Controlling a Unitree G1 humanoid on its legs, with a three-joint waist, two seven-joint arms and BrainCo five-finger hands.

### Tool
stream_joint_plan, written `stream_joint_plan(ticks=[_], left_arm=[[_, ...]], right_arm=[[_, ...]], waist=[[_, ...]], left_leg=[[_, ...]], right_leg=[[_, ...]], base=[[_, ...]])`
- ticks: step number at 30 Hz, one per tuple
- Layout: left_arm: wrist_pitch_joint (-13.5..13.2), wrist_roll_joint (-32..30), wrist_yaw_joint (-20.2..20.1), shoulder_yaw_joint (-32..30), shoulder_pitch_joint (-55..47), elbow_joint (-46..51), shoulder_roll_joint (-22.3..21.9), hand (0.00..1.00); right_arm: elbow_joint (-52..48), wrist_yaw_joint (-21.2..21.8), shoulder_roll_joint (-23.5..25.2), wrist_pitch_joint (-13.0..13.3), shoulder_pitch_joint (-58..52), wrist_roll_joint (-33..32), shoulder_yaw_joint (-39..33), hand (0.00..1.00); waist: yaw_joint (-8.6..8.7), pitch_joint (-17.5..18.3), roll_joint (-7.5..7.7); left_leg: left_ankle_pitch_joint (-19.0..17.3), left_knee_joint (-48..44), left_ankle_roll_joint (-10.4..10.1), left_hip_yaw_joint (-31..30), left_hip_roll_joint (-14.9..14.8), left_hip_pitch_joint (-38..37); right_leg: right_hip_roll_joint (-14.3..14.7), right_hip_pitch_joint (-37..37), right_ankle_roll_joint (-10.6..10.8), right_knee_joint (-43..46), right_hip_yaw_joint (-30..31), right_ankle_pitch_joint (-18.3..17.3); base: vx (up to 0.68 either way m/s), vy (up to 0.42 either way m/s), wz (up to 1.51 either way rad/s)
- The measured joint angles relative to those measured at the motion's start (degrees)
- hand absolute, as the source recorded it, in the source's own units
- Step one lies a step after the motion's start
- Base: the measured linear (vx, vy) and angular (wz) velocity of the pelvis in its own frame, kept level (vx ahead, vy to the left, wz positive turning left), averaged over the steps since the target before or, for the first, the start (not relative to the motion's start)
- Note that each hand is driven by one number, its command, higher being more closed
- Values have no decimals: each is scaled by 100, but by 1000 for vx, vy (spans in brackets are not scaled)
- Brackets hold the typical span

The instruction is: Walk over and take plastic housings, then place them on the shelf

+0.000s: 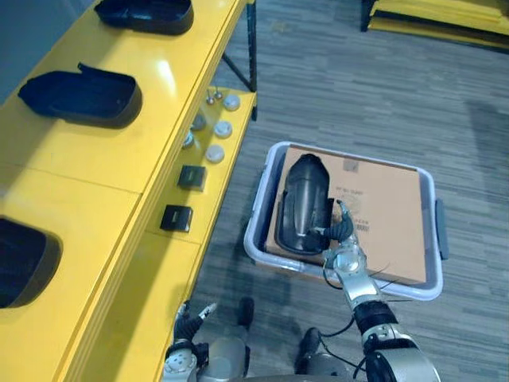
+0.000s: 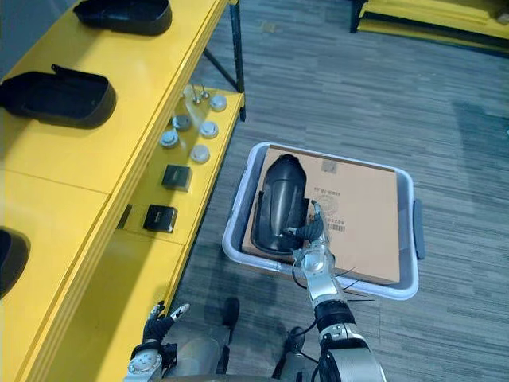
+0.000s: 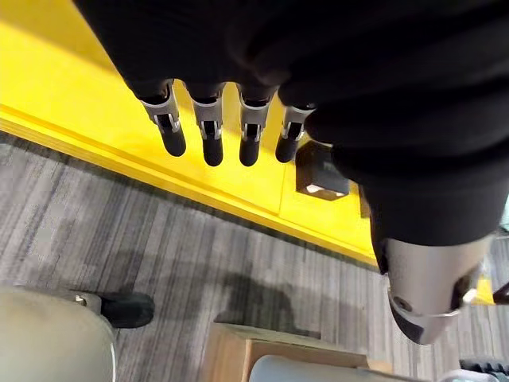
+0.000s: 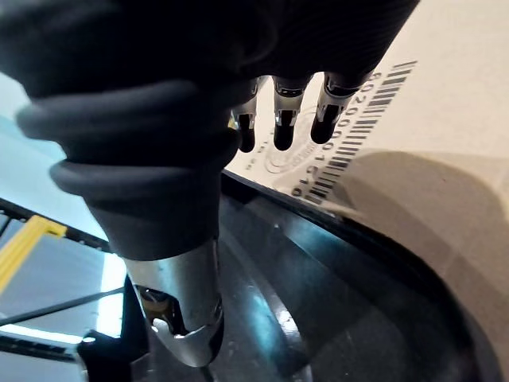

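The black plastic housing will stay stiff when my left gripper carries it by one edge, because the matching housings' thin walls stand straight up on the shelf.
A black plastic housing lies hollow side up on a cardboard sheet inside a pale bin on the floor. My right hand is at the housing's near right edge, open. In its wrist view the straight fingers reach over the cardboard and the thumb hangs over the glossy housing. Three more housings rest on the yellow shelf top: one far, one in the middle, one near. My left hand hangs open, low beside the shelf.
The shelf's lower level holds several white round parts and two small black boxes. Grey plank floor surrounds the bin. Another yellow structure stands at the far right.
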State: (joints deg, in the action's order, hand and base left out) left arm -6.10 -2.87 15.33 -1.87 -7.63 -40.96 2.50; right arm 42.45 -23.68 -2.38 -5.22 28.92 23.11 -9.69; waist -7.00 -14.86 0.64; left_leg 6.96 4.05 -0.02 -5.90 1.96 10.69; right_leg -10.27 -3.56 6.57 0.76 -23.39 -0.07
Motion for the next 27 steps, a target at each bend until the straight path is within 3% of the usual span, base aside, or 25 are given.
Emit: stream_joint_plan(ticks=[1,7,20,27], left_arm=[[1,7,20,11,22,1,4,0],[4,140,175,178,180,-11,106,0],[13,252,241,182,201,-40,121,0],[29,252,229,225,200,-65,124,0]], right_arm=[[141,-177,-32,-37,220,-3,-133,100],[349,-644,-211,-196,780,-128,-283,100],[383,-391,-127,-186,845,-470,-32,100],[-242,-370,-123,-78,403,-658,63,100]], waist=[[-3,-56,9],[-6,-286,8],[-4,-334,39],[15,-332,40]], left_leg=[[15,0,21,-7,5,8],[31,0,24,-25,18,77],[26,21,17,62,16,-83],[29,118,21,132,17,-286]], right_leg=[[-1,-2,1,-1,-10,4],[6,-65,0,-19,-4,4],[-19,39,-2,1,105,5],[-41,155,4,19,174,1]], base=[[34,-5,3],[36,-8,0],[-11,6,-2],[-26,12,-5]])
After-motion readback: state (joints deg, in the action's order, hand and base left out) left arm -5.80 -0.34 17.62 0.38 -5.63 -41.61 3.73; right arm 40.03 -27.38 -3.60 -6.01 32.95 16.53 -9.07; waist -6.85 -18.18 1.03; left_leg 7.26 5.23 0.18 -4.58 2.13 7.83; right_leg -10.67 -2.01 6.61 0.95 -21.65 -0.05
